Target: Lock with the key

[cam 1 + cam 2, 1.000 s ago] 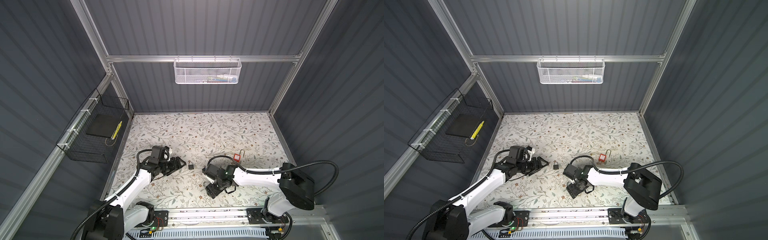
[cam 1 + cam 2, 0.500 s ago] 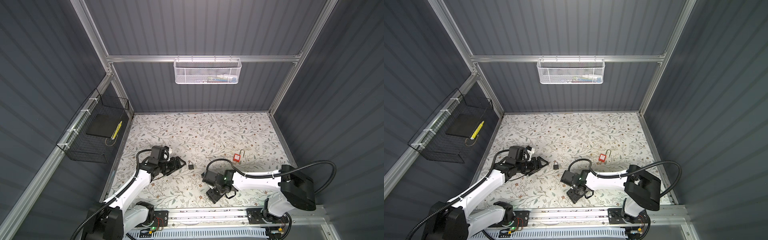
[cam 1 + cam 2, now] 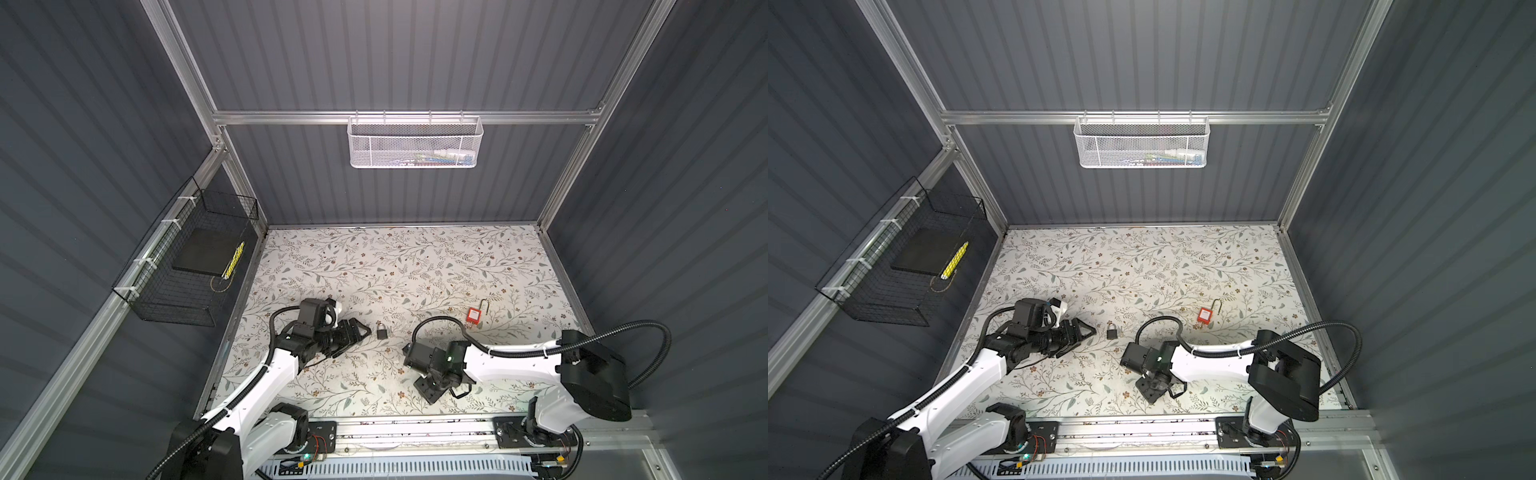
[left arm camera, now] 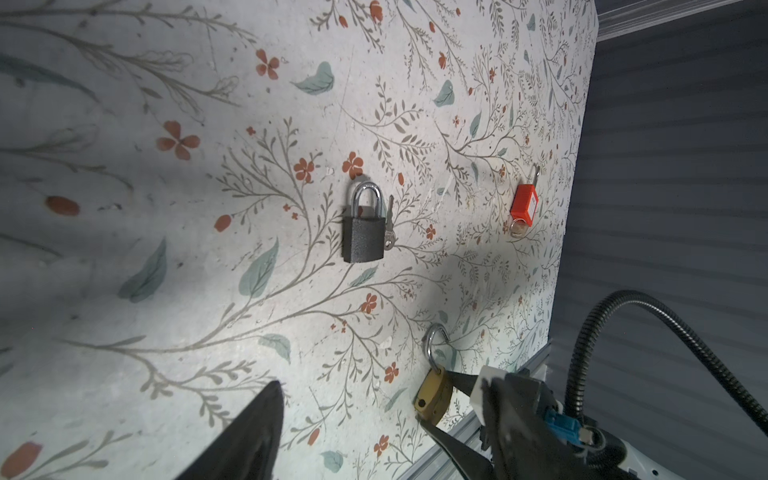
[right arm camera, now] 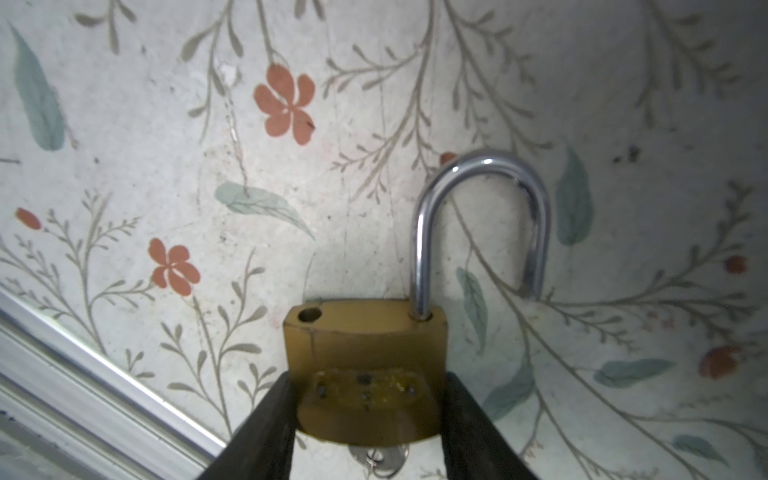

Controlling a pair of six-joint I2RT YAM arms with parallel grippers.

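The brass padlock's shackle is away from its hole and my right gripper is busy on the padlock's body, so next I hand the body (image 5: 365,348) over to my left gripper.
A brass padlock (image 5: 365,345) lies on the floral mat near the front rail, and its steel shackle (image 5: 478,216) is swung open with the free end off to one side. A silver key (image 5: 380,457) sticks out of its base. My right gripper (image 5: 368,386) is shut on the padlock body, with one finger pressed against each side. The left wrist view shows the same grip on the brass padlock (image 4: 432,395). In both top views the right gripper (image 3: 438,390) (image 3: 1158,392) hides the lock. My left gripper (image 3: 361,332) (image 4: 384,436) is open and empty, pointing at a black padlock.
The black padlock (image 3: 382,331) (image 4: 362,237) has its shackle shut and a key (image 4: 389,226) beside it. It lies just beyond the left fingertips. A red padlock (image 3: 473,314) (image 4: 524,203) lies further right. The aluminium front rail (image 5: 83,374) runs close to the brass padlock.
My right gripper has shifted slightly toward the front rail and its jaws have narrowed onto the brass padlock. The left arm has shifted slightly toward the front rail.
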